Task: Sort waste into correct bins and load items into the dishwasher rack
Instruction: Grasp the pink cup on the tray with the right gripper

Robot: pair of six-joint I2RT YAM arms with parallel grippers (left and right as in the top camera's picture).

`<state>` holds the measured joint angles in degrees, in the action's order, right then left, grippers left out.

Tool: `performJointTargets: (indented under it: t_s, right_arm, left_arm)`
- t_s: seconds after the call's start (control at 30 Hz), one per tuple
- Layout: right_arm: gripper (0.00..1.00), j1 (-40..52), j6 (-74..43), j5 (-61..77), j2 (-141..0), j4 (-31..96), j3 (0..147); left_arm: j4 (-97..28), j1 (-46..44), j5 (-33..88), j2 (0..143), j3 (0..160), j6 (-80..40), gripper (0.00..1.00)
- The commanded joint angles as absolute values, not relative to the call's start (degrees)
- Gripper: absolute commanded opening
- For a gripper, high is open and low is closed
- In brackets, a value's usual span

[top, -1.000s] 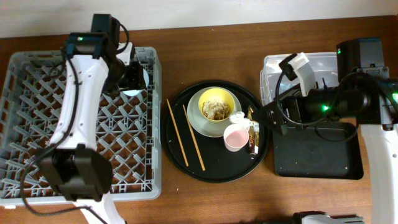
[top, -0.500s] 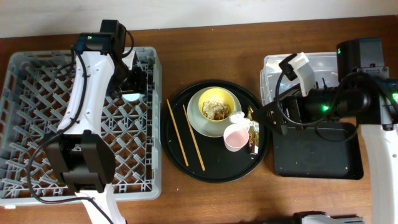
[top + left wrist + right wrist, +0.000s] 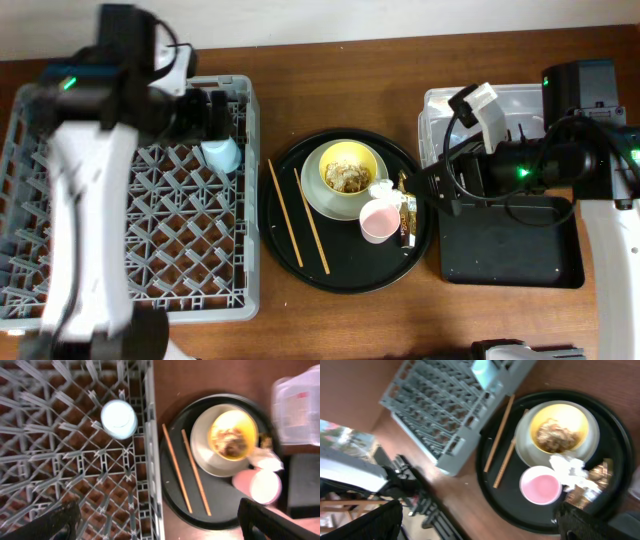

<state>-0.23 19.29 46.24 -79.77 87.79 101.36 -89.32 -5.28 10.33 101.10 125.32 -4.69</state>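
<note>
The pink cup (image 3: 379,221) sits by my right gripper, far from the dishwasher rack (image 3: 222,203), so next my right gripper lifts it and passes it to my left gripper.
The blue cup (image 3: 221,153) sits in the grey dishwasher rack (image 3: 120,230) near its right wall; it also shows in the left wrist view (image 3: 119,419). My left gripper (image 3: 207,113) is open and empty, raised above the rack's back right part. On the round black tray (image 3: 345,265) the yellow bowl (image 3: 347,167) with food scraps (image 3: 346,177) sits on the plate (image 3: 318,197). The pink cup (image 3: 378,220), white tissue (image 3: 382,188), gold wrapper (image 3: 406,215) and two chopsticks (image 3: 285,213) lie there too. My right gripper (image 3: 432,188) is open and empty, at the tray's right edge.
The clear tub (image 3: 440,108) stands at the back right and the shallow black tray (image 3: 510,245) in front of it, both partly under my right arm. Bare wooden table (image 3: 330,90) lies behind the round tray.
My left gripper has let go of the blue cup, which now rests in the rack, and has lifted up and back. My right arm has not moved.
</note>
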Motion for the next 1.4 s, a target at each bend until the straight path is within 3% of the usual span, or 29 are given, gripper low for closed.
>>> performJointTargets:
  t_s: [0.0, 0.03, 0.07, 0.1, 0.13, 0.2, 0.3, 0.53, 1.03, 1.37]
  right_arm:
    - [1.0, -0.4, 19.0, 52.5, -79.1, 87.6, 102.1]
    - [0.75, -0.3, 18.5, 52.4, -79.2, 88.3, 102.0]
    - [0.67, 0.2, 17.1, 51.4, -79.2, 90.0, 101.6]
    - [0.41, 1.6, 17.1, 48.4, -79.2, 92.3, 101.1]
    - [0.32, 3.4, 17.1, 45.3, -79.1, 93.4, 100.6]
    - [0.3, 10.2, 14.1, 36.3, -79.1, 92.2, 98.1]
    - [0.32, 19.6, -3.2, 17.1, -79.1, 81.8, 90.7]
    - [0.32, 33.2, -14.3, 1.2, -79.2, 58.1, 69.6]
    - [0.28, 34.2, -14.2, 0.8, -81.1, 35.0, 50.4]
    - [0.06, 34.2, -14.3, 1.8, -84.4, 35.4, 50.7]
  left_arm:
    - [-93.8, -5.1, 11.6, 96.5, 126.2, -4.2, 0.99]
    - [-95.2, -5.1, 11.6, 96.4, 126.2, -4.2, 0.99]
    - [-96.5, -5.1, 11.6, 96.4, 126.1, -4.2, 0.99]
    - [-96.7, -5.1, 11.7, 96.4, 125.2, -4.2, 0.99]
    - [-96.7, -5.1, 11.6, 96.4, 124.6, -4.2, 0.98]
    - [-96.5, -5.1, 11.6, 96.4, 123.2, -1.8, 0.96]
    - [-96.7, -5.1, 11.6, 96.4, 121.5, -1.4, 0.96]
    - [-96.1, -5.1, 10.1, 96.4, 118.3, -1.4, 0.96]
    - [-96.1, -5.2, 10.3, 96.4, 118.3, -1.7, 0.97]
    - [-95.9, -5.6, 10.3, 96.4, 118.2, -1.7, 0.97]
